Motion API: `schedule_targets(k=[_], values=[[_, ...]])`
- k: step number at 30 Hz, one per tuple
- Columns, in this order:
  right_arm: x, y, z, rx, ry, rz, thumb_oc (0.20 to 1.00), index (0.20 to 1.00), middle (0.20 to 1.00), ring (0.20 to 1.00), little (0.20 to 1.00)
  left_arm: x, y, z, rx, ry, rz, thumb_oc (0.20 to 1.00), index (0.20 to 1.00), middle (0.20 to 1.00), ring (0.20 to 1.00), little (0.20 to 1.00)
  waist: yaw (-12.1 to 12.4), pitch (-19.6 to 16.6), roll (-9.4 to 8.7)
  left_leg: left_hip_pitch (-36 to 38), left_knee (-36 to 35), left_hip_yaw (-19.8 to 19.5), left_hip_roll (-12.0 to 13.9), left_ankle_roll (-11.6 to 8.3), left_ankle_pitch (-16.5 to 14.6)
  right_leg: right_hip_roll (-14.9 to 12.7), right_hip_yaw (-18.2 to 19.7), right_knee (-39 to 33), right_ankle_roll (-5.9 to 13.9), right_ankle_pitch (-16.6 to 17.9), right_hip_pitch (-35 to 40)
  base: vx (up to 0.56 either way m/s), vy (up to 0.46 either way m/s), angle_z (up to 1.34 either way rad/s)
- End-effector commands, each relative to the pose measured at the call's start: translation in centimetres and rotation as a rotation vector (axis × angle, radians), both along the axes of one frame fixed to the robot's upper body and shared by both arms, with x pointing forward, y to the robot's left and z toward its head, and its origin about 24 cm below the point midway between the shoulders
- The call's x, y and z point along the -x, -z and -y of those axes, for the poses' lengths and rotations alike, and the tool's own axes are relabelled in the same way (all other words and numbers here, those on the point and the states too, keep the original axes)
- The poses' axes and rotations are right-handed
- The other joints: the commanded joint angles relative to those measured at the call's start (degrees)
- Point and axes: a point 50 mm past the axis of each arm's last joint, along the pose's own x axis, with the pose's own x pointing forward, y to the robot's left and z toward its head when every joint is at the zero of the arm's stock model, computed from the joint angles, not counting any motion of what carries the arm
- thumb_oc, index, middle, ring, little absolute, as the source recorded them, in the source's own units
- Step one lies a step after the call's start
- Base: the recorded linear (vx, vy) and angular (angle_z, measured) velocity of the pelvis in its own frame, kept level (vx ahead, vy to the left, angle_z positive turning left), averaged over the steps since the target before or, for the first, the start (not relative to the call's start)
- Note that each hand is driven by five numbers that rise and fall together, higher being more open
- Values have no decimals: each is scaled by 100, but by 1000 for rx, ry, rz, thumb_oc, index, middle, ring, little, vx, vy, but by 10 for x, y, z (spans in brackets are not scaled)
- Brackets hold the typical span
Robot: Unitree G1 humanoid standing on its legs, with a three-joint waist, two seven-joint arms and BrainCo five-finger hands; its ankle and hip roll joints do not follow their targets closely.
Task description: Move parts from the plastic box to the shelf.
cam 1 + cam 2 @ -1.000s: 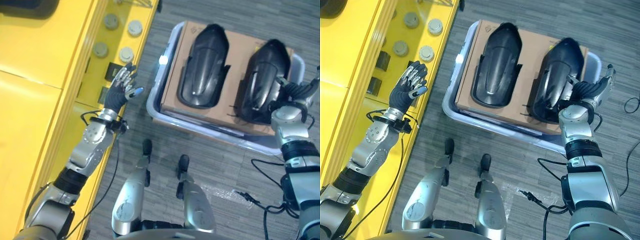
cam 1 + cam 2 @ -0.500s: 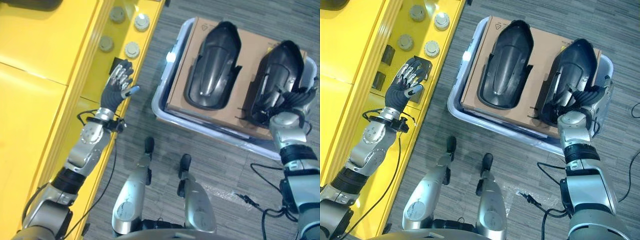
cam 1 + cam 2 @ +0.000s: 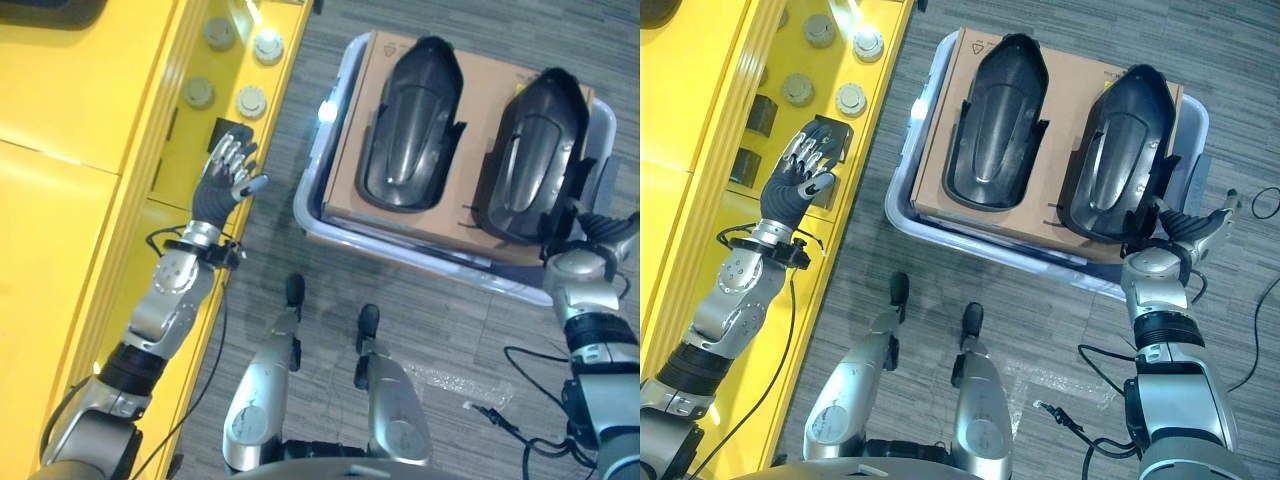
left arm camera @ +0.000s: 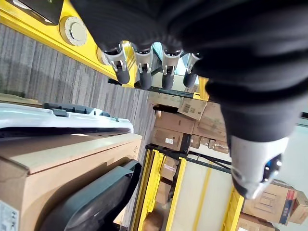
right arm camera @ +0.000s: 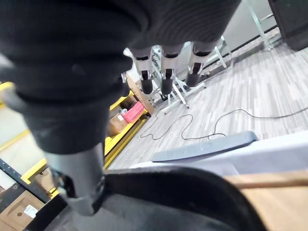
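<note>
The robot should expect printed letters hidden under the black moulded part at its right gripper, since dark strokes stick out from beneath that part.
Two black moulded parts lie side by side on a cardboard carton in the pale plastic box: the left part and the right part. My right hand is open at the near end of the right part, by the box's near right corner. In the right wrist view its fingers point straight out past the part's dark rim, and the thumb reaches down beside that rim. My left hand is raised and open over the edge of the yellow shelf, holding nothing.
Several round grey discs and small black blocks sit on the yellow shelf near my left hand. Grey plank floor runs between the shelf and the box. Racks with cardboard boxes stand in the distance.
My right hand, open on the near end of the right part half a second ago, has drawn back to the box's near corner. The left hand stays over the shelf edge.
</note>
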Motion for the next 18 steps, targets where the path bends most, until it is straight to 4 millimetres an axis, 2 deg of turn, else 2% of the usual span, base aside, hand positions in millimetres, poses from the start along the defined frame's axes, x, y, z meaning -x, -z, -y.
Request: schedule_targets(k=[1,9,15,16,17,18], values=[[-2,-14,0,-31,-59,115,1000,1000,1000,1000,1000,6,-26,7,47,22,149,1000,1000,1000,1000,1000,56,-141,-83,-73,702,84,-181,-29,-738,-80,-367,-709,-67,664,-32,0,0,0],[-21,-14,-19,-93,-175,142,1000,1000,1000,1000,1000,-2,-31,11,52,14,159,1000,1000,1000,1000,1000,69,-54,13,-176,729,96,-219,-22,-708,-134,-376,-596,-57,676,-216,0,0,0],[-25,-13,-22,-94,-180,125,1000,1000,1000,1000,1000,-3,-30,14,54,22,152,1000,1000,1000,1000,1000,67,-29,44,-218,744,106,-230,-14,-697,-154,-362,-545,-49,690,-298,1,1,1],[-25,-12,-22,-99,-176,118,940,940,940,940,940,-3,-29,15,53,25,151,1000,1000,1000,1000,1000,66,-25,46,-225,749,113,-232,-11,-696,-155,-361,-532,-48,694,-314,6,11,3],[-24,-8,-22,-103,-171,108,413,413,413,413,413,-2,-29,16,54,26,153,1000,1000,1000,1000,1000,60,-9,49,-241,758,120,-232,-7,-692,-164,-354,-504,-42,701,-347,0,0,0],[-23,-6,-22,-105,-167,103,200,200,200,200,200,-2,-28,16,56,27,154,1000,1000,1000,1000,1000,58,-6,50,-244,762,125,-232,-3,-693,-167,-352,-491,-40,700,-358,0,0,0]])
